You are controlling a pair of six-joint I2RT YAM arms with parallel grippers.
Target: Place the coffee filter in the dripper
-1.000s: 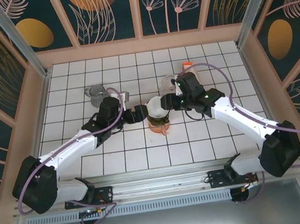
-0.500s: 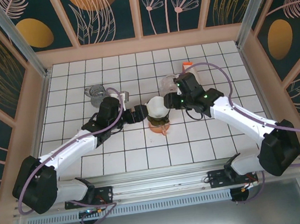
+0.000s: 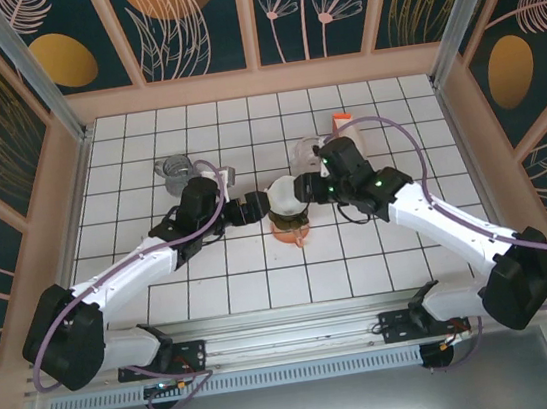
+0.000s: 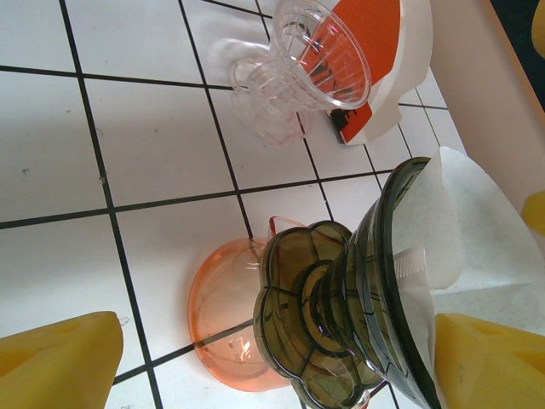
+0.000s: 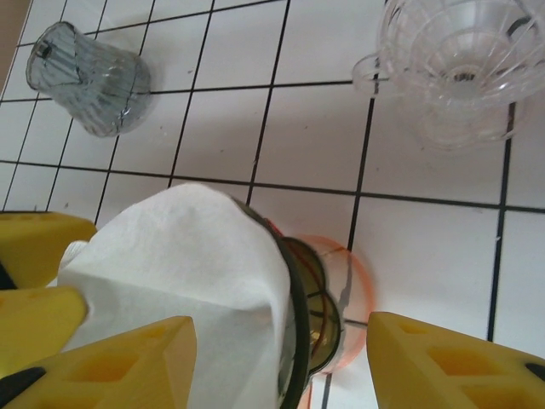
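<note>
The coffee filter's side (image 4: pixel 444 223) folds inward above the dark dripper's rim, so the robot's left gripper should stay near it while the right gripper spreads the filter's opening (image 3: pixel 285 194).
The white paper coffee filter (image 3: pixel 282 195) sits in the mouth of a dark smoky dripper (image 4: pixel 341 315), which stands on an orange cup (image 3: pixel 292 232) at the table's middle. My left gripper (image 3: pixel 257 207) stands open on the left of it. In the left wrist view one finger (image 4: pixel 490 362) is beside the filter (image 4: pixel 460 230), and the other finger (image 4: pixel 60 366) is well clear of the dripper's foot. My right gripper (image 3: pixel 310 188) is open on the right. One right finger (image 5: pixel 128 366) lies against the filter (image 5: pixel 187 264), the other (image 5: pixel 460 366) is apart.
A clear dripper (image 3: pixel 305 150) stands just behind the right gripper, with a white and orange object (image 3: pixel 341 120) beyond it. A grey ribbed glass (image 3: pixel 176 169) lies at the back left. The orange cup (image 5: pixel 358 281) rests on the white tiles.
The right arm has risen slightly and its jaws have wavered a little. The filter, the dark dripper and the left arm stay where they were.
</note>
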